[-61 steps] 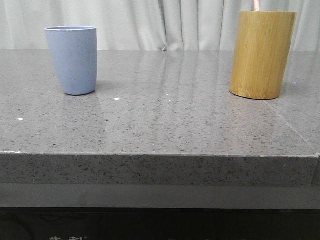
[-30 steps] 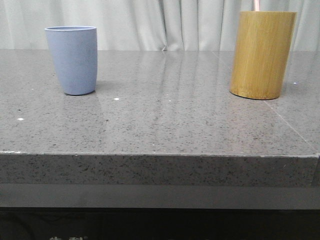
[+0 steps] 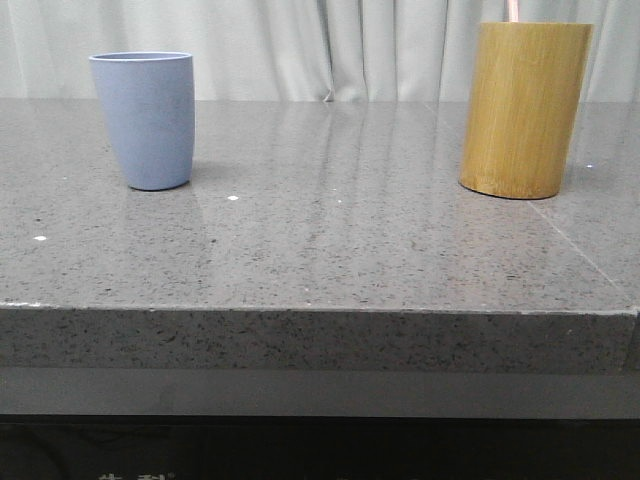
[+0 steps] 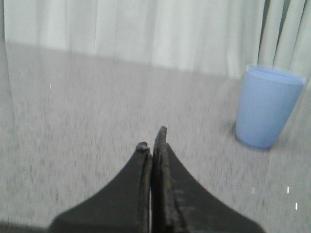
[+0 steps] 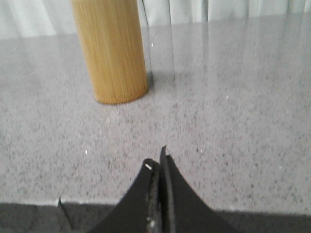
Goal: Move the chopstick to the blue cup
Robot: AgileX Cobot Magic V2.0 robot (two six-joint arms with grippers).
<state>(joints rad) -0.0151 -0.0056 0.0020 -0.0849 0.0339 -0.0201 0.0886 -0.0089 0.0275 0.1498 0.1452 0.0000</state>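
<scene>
The blue cup (image 3: 147,125) is far away from the bamboo holder. My left gripper should first grab the cup's rim from above and move the cup beside the holder (image 3: 355,180).
The blue cup (image 3: 146,120) stands upright at the back left of the grey stone table (image 3: 330,250); it also appears in the left wrist view (image 4: 268,106). A short pale pink piece of the chopstick (image 3: 512,10) pokes out of the tall bamboo holder (image 3: 525,108) at the back right. My left gripper (image 4: 152,141) is shut with nothing in it, well short of the cup. My right gripper (image 5: 158,158) is shut and empty, above the table's front edge, with the bamboo holder (image 5: 111,51) ahead of it.
A pale curtain (image 3: 330,45) hangs behind the table. The table's front edge (image 3: 320,312) runs across the lower front view. Bare stone lies between the cup and the holder.
</scene>
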